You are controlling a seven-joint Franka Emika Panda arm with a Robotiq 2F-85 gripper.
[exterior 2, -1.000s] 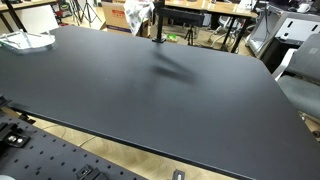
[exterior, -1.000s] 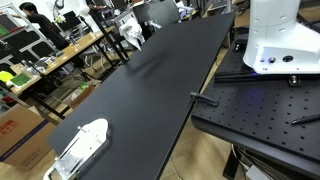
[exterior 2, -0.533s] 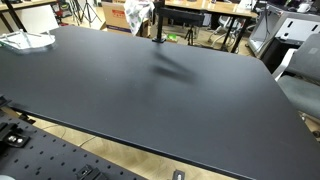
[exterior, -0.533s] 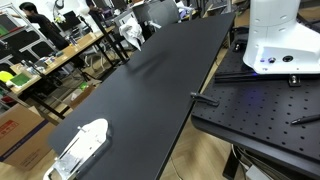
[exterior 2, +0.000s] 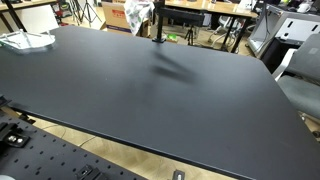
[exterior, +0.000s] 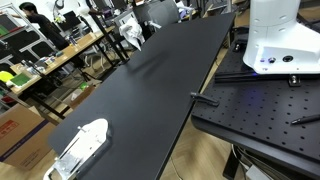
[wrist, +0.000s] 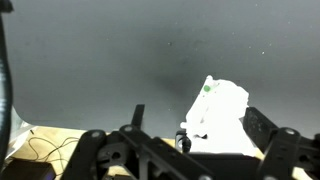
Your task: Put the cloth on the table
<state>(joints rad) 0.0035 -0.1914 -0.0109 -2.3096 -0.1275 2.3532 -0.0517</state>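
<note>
The white cloth point(wrist: 222, 118) sags in soft, uneven folds point(wrist: 210, 97) at the table's edge, so it should hang down as a long, limp drape when the robot's gripper lifts it.
The white cloth point(wrist: 222, 110) shows in the wrist view, bunched up and very bright, between my gripper's point(wrist: 193, 112) two fingers over the black table point(wrist: 100, 50). It lies against the right finger, and a clear gap separates it from the left finger. The fingers stand wide apart, so the gripper is open. The gripper body hides the cloth's lower edge. In both exterior views the long black table point(exterior: 150, 90) point(exterior 2: 150, 100) fills the frame. I cannot clearly make out the gripper in either one.
A white flat object point(exterior: 80, 145) point(exterior 2: 25, 41) lies at one end of the table. The white robot base point(exterior: 280, 35) stands on a black perforated bench point(exterior: 260, 105) beside the table. Chairs, desks and clutter crowd the far side point(exterior 2: 140, 12).
</note>
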